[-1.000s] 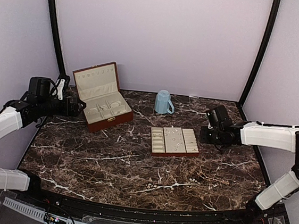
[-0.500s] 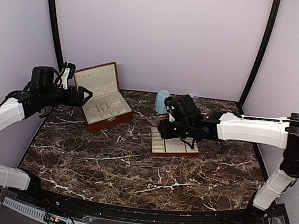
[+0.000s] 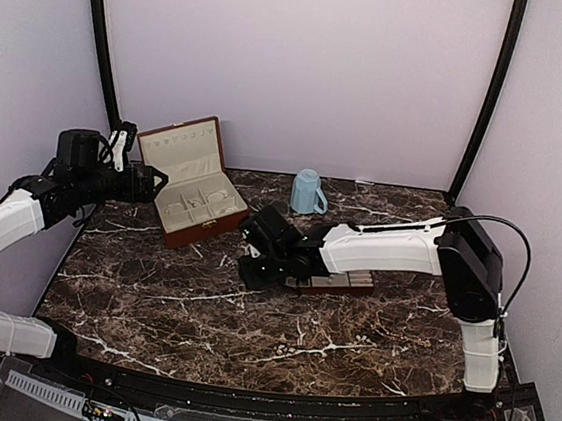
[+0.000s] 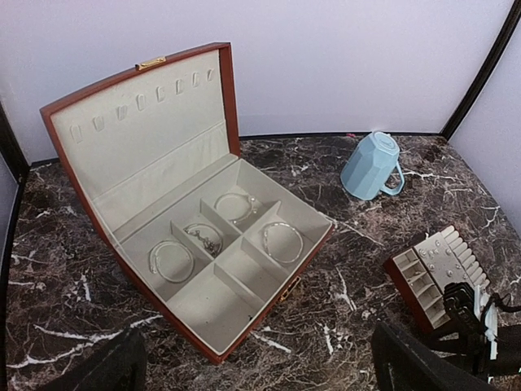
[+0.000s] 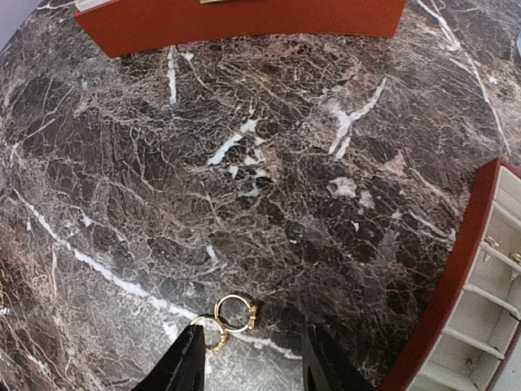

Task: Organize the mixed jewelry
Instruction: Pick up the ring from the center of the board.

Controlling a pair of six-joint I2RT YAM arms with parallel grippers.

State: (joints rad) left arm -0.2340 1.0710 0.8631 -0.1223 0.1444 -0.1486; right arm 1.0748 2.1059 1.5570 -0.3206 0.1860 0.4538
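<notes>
The beaded side (image 5: 252, 316) of the farther hoop ring (image 5: 235, 314) is centred with my open fingers, so my right gripper goes on down until they straddle it before it closes.
Two small gold hoop rings (image 5: 233, 313) of the mixed jewelry lie touching each other on the marble. My right gripper (image 5: 254, 336) stands open just over them, and its left fingertip (image 5: 192, 346) is right beside the nearer hoop. From above, that gripper (image 3: 251, 271) sits left of the cream slotted tray (image 3: 356, 282), between it and the reddish-brown box (image 3: 193, 189). The open box holds thin bracelets (image 4: 282, 241) in its compartments. My left gripper (image 4: 256, 338) hovers wide open and empty by the box's left side. Tiny pieces sit in the tray (image 4: 431, 273).
A pale blue mug (image 3: 308, 191) lies at the back centre of the marble table (image 3: 200, 313). The right arm stretches across the tray and hides most of it. Black frame posts and pale walls close in the back and both sides.
The right arm has swept left from the tray's right side, over the tray, down to the marble at its left. The left gripper has barely shifted by the box.
</notes>
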